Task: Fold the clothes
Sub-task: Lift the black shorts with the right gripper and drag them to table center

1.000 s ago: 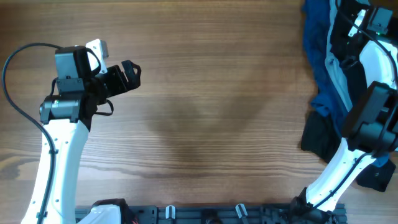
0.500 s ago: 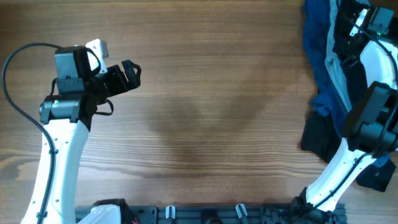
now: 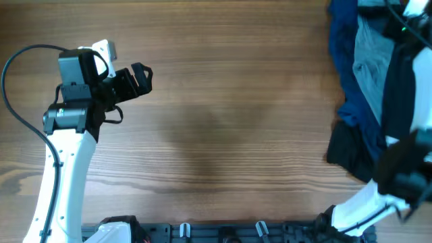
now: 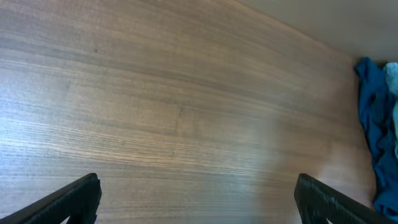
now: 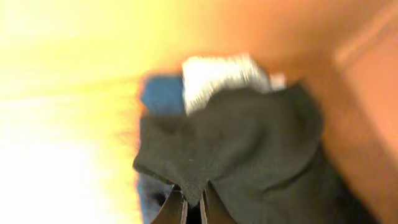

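The black shorts (image 5: 245, 140) hang from the robot's right gripper and the wood (image 3: 216, 84) between the arms is clear, so the robot should keep moving the shorts there until they lie down.
The clothes lie heaped at the table's right edge: a dark blue garment (image 3: 343, 47), a pale grey-blue piece (image 3: 368, 64) and black fabric (image 3: 345, 152). My right gripper (image 5: 194, 204) is shut on a corner of the black shorts (image 5: 249, 143), which hang in front of its camera with blue cloth (image 5: 160, 93) and a pale piece (image 5: 217, 71) behind. In the overhead view the right arm (image 3: 398, 101) is raised and blurred over the pile. My left gripper (image 3: 140, 77) hovers open over bare wood at the left, fingers (image 4: 71, 199) wide apart, nothing between them.
The wooden table (image 3: 229, 121) stretches between the two arms. The blue garment (image 4: 373, 118) shows at the right edge of the left wrist view. A dark rail (image 3: 223, 233) with clips runs along the front edge.
My right gripper has closed on the black fabric and lifted it, the arm rising towards the overhead camera. The left arm has not moved.
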`<state>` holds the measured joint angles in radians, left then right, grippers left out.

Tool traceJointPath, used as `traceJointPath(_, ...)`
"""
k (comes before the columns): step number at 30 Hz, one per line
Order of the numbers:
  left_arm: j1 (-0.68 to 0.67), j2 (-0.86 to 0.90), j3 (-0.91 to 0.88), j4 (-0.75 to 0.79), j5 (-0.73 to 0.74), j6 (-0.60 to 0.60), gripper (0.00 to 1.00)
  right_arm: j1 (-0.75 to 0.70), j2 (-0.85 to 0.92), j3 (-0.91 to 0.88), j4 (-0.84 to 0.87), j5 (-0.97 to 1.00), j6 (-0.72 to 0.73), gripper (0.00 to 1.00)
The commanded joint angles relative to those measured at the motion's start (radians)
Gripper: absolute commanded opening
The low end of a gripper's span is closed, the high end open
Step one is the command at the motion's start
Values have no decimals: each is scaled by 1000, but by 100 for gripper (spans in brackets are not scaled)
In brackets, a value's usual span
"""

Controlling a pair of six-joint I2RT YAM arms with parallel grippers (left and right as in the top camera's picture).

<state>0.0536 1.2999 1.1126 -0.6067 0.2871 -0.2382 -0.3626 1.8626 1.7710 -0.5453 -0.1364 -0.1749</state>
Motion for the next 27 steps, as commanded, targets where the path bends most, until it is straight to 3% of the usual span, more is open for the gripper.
traceJointPath(1,-5,8,19,14,19,-5,100,52,-138,44,4,-185,-117,4)
traceJointPath(9,-5,7,19,53,19,-5,100,219,-251,44,-20,-240,-139,4)
traceJointPath(27,11,-159,19,22,16,-5,100,650,-251,43,-19,-254,74,4)
